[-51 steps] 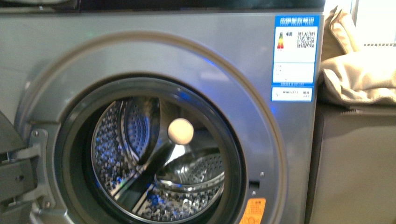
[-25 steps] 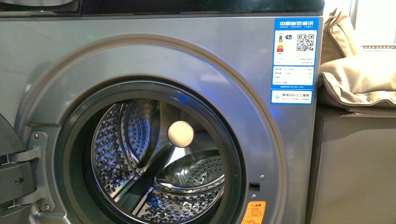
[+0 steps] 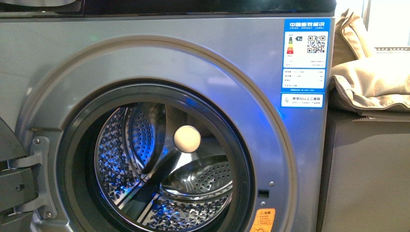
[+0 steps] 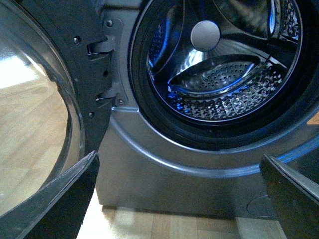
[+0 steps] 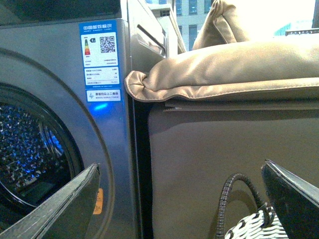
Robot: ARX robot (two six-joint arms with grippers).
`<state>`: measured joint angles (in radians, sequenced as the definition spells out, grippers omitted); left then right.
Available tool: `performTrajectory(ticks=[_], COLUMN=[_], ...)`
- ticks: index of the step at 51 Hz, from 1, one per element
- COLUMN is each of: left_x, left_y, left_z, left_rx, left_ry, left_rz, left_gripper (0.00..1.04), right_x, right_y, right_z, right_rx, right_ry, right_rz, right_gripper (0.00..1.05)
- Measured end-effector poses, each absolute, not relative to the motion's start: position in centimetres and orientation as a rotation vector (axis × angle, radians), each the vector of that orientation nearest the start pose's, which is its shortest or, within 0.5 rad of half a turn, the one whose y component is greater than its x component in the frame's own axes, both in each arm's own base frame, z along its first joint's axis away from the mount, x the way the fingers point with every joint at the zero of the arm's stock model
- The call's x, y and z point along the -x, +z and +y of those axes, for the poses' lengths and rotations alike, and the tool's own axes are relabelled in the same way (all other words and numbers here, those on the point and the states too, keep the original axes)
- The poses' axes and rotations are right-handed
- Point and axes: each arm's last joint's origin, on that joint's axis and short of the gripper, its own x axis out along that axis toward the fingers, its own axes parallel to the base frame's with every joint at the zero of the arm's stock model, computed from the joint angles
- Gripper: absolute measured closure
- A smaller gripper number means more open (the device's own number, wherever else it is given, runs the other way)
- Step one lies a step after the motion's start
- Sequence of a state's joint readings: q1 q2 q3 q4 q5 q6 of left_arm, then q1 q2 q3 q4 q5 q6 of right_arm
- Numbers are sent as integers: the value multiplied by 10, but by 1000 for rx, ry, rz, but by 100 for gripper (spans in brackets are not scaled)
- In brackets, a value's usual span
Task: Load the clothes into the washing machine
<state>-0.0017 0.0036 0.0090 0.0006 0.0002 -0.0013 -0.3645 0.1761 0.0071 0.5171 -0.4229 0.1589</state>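
Observation:
The black-and-white woven basket (image 5: 256, 226), ready near the open washing machine, should hide dark clothes.
The silver-grey washing machine (image 3: 145, 53) fills the front view, its round porthole open onto the perforated steel drum (image 3: 159, 174) inside a dark rubber gasket (image 3: 244, 159). Its door (image 4: 35, 109) is swung open, seen in the left wrist view. The blue energy label (image 3: 305, 58) and orange warning sticker (image 3: 262, 220) are on its front. My left gripper (image 4: 182, 199) is open and empty, low in front of the machine's base, below the drum (image 4: 224, 84). My right gripper (image 5: 184, 199) is open and empty, facing the machine's corner (image 5: 114, 149) and the sofa. The dark clothes are out of view.
A grey-brown upholstered sofa (image 3: 372, 174) stands against the machine's right side, with beige padded fabric (image 3: 372, 82) on top. A black-and-white woven basket with a dark handle (image 5: 249, 219) is in front of the sofa (image 5: 209, 144). Wooden floor (image 4: 169, 226) lies below the machine.
The front view has sharpened and settled: the machine sat slightly higher and blurred one second ago. Nothing else has moved.

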Motion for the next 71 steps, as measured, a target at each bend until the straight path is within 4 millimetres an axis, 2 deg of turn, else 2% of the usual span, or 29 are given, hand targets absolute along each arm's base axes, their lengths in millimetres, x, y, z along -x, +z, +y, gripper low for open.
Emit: performTrajectory(ticks=[4,8,21,27,36,41,45,52,57,66,71], left_x=[-97,-97,-97,-97,-97,-97,-97,-97,-97,-97,-97], left_y=[166,166,166,166,166,166,166,166,166,166,166], left_z=[0,0,0,0,0,0,0,0,0,0,0], left_rx=[1,1,1,1,1,1,1,1,1,1,1], left_ry=[-2,-2,-2,-2,-2,-2,-2,-2,-2,-2,-2], left_rz=[-6,-6,-6,-6,-6,-6,-6,-6,-6,-6,-6], left_gripper=[7,7,7,7,7,7,7,7,7,7,7], right_x=[-100,-103,-120,-131,-145,-155,-167,-190,-200,-194,-187], right_y=[203,215,274,314,379,403,414,411,386,348,317], right_z=[-24,-23,-32,-47,-77,-92,-105,-130,-152,-174,-186], right_rx=[-39,-50,-90,-112,-77,-80,-106,-160,-170,-110,-71], right_ry=[83,84,51,51,-3,-39,-66,-157,-258,-346,-373], right_rz=[-304,-298,-182,-123,-162,-152,-106,86,309,495,577], right_gripper=[8,8,8,8,8,8,8,8,8,8,8])
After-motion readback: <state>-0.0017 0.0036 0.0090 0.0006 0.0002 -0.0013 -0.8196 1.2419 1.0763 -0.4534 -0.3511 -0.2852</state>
